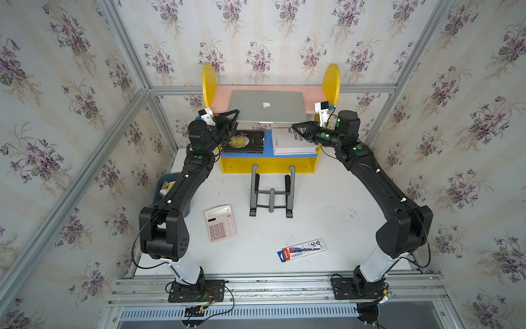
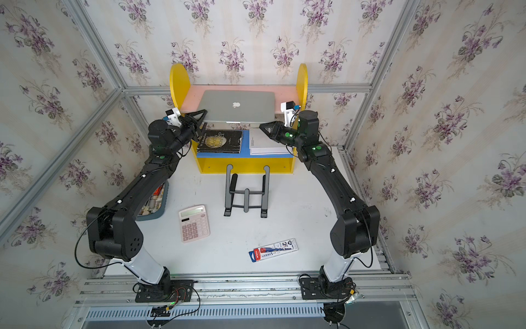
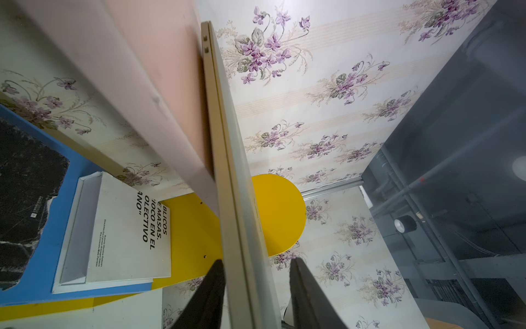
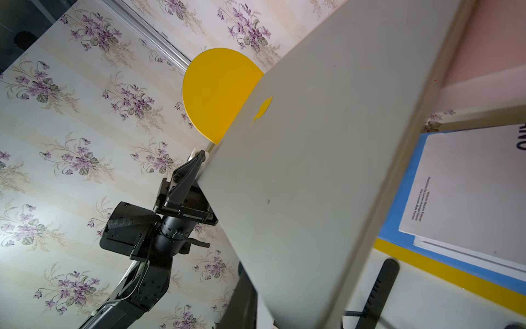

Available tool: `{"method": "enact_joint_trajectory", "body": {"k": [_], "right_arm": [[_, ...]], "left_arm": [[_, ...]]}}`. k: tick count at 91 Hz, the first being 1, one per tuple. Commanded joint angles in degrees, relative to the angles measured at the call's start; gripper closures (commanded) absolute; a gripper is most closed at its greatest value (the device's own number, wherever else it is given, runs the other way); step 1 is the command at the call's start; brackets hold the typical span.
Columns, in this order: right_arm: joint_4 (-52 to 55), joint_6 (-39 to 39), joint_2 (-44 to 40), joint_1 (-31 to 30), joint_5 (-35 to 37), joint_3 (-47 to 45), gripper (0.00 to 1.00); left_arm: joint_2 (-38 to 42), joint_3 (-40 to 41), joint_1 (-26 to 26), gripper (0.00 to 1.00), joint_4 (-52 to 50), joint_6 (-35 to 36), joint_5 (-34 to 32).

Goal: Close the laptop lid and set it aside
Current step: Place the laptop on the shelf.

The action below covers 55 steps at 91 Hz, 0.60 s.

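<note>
The silver laptop's front edge [image 1: 268, 121] sticks out past the pink top board, so the robot's left gripper should move back, close and push the laptop's edge [image 1: 244, 120] near its corner farther in.
The silver laptop [image 1: 267, 109] [image 2: 236, 109] lies on the pink top board of a yellow shelf unit [image 1: 267, 166]. Its lid [image 4: 313, 171] is down flat on the base. My left gripper [image 1: 234, 114] [image 3: 257, 260] is at the laptop's front left corner and is open. Its fingers straddle the laptop's thin edge [image 3: 227, 171]: one sits close against the base side, the other stands off the lid with a gap. My right gripper [image 1: 294, 125] is at the front right corner, shut on the laptop's edge. One dark finger [image 4: 246, 299] shows beside the lid; the other is hidden.
A dark book [image 1: 244, 141] and a white book [image 1: 293, 141] lie on the blue lower shelf. On the white table are a black folding stand [image 1: 271, 193], a pink calculator [image 1: 220, 223] and a pen pack [image 1: 301, 250]. A grey-blue bin [image 2: 155, 202] sits under the left arm.
</note>
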State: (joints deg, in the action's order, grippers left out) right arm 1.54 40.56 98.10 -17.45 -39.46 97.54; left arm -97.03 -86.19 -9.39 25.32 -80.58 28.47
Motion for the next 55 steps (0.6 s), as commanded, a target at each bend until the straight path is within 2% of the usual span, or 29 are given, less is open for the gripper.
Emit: {"method": "enact_joint_trajectory", "body": {"k": [1,12,20,28,55], "right_arm": [[-1.1,0.3,0.2,0.2,0.9,0.7,0.80],[-1.1,0.5,0.4,0.4,0.9,1.2,0.80],[-0.9,0.6,0.7,0.5,0.8,1.5,0.80],[-0.8,0.6,0.7,0.6,0.9,1.6,0.79],[-0.1,0.6,1.4,0.7,0.8,3.5,0.79]], "left_arm": [[0.0,-0.9,-0.1,0.52,-1.3,2.4,2.2],[0.2,-1.1,0.2,0.46,-2.3,3.0,2.7],[0.4,-1.2,0.5,0.35,-3.1,3.6,3.1],[0.9,-1.1,0.8,0.30,-4.2,4.8,4.0],[1.2,-3.8,1.9,0.27,-6.2,8.9,11.2]]}}
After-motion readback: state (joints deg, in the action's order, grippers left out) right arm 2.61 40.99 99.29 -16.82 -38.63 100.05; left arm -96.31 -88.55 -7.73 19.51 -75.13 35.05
